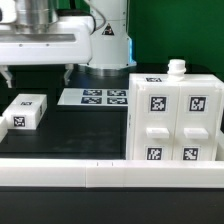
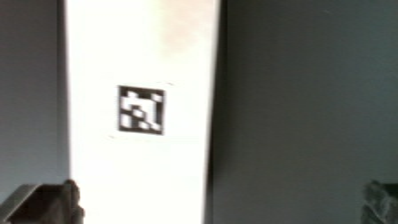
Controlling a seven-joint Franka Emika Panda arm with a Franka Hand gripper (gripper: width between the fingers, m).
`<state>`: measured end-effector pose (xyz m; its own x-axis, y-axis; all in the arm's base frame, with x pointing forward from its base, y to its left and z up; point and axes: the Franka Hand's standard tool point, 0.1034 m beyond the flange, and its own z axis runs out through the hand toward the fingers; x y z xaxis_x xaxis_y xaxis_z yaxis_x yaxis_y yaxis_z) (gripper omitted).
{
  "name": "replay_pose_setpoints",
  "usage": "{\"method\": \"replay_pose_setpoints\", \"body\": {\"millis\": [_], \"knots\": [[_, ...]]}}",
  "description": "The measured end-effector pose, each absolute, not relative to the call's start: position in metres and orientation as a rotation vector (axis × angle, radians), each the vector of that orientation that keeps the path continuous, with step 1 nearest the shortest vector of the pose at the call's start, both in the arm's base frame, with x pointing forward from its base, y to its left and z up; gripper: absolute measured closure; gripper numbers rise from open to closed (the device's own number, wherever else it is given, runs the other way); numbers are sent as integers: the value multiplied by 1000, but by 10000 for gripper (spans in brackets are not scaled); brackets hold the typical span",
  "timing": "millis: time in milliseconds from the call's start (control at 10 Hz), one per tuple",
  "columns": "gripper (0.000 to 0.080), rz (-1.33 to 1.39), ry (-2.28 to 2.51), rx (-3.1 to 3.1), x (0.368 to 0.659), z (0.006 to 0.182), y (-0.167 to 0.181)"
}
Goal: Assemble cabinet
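Observation:
My gripper will lower the small white tagged block (image 1: 25, 111), and the block will then go down over the small white knob (image 1: 177, 67), because the knob sticks up from the cabinet, but it will sit askew, not flush.
The cabinet (image 1: 175, 118) is the large white box at the exterior view's right, with several black-and-white tags on its near face and a small white knob (image 1: 177, 66) on top. A small white tagged block (image 1: 25, 110) lies on the dark table at the exterior view's left. My gripper (image 1: 37, 74) hangs open and empty above that block, apart from it. In the wrist view the gripper (image 2: 214, 205) is open wide, with a long white tagged part (image 2: 143, 108) below it, lying nearer one finger (image 2: 45, 205) than the other.
The marker board (image 1: 95, 97) lies flat on the table between the block and the cabinet, behind them. A white ledge (image 1: 110, 175) runs along the near edge of the table. The robot's white base (image 1: 105, 40) stands at the back.

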<state>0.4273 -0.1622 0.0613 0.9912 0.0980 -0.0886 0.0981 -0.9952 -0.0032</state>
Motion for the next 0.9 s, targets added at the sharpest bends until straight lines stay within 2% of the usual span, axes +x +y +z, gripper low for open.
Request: {"method": "replay_pose_setpoints", "body": {"millis": [300,900], "knots": [[2,-153,149,3109,421,48,-200],[2,-194,171,3100,422,32,-185]]}}
